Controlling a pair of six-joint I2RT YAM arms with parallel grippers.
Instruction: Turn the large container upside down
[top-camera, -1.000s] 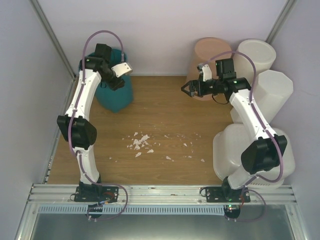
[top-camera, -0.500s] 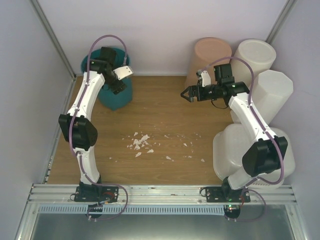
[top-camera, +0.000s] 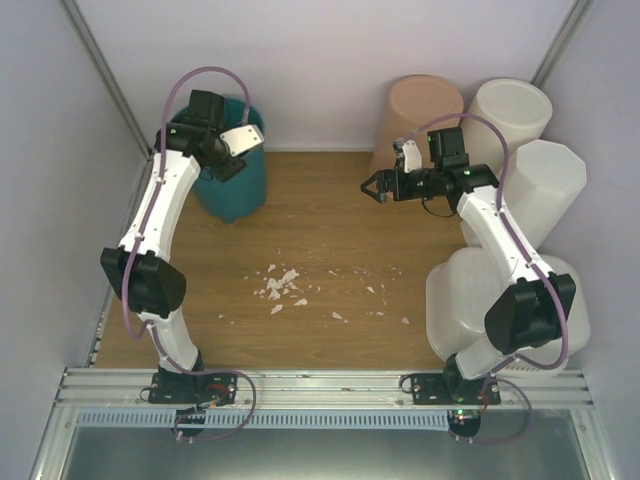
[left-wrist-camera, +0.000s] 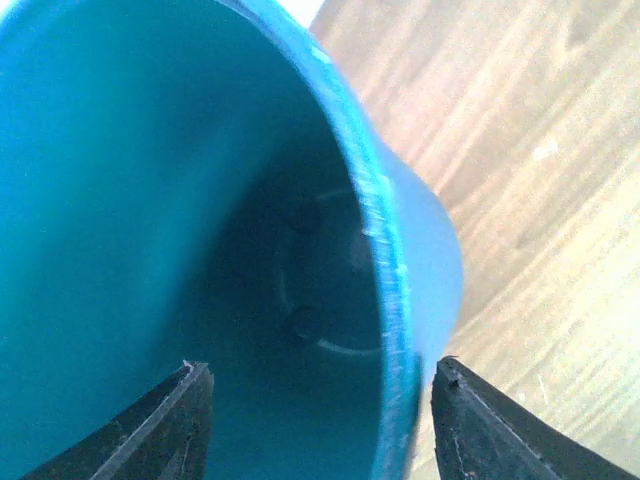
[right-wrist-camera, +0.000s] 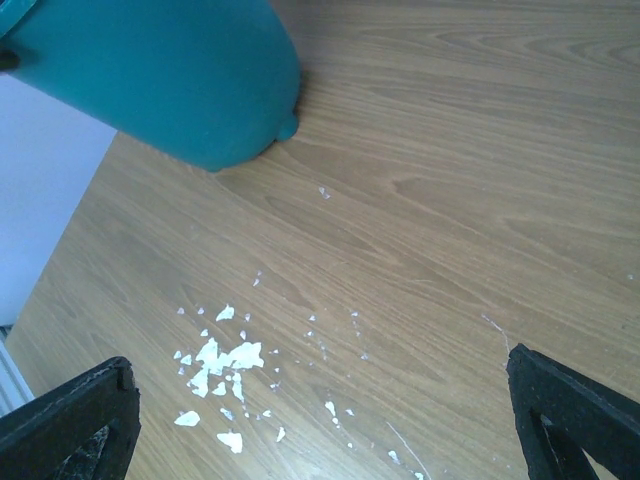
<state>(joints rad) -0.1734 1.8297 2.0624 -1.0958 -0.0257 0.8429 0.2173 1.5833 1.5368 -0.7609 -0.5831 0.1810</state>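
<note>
The teal bin's base is far away from my right gripper, so my left gripper should grip the bin's rim and swing the bin's base over to my right gripper.
The large container, a wide white tub with rounded corners, stands at the near right of the table, and my right arm hides part of it. My right gripper hovers open over the wood, far from the tub, with nothing between its fingers. My left gripper is at the back left on a teal bin. Its jaws stand apart astride the bin's rim, one finger inside and one outside, gripper open.
A peach round bin, a tall round white bin and a tall octagonal white bin crowd the back right corner. White scraps lie mid-table. Walls close in at both sides and the back.
My left arm's elbow has swung left and toward the near edge, with the gripper staying at the teal bin's rim. My right gripper shifted slightly, then held still.
</note>
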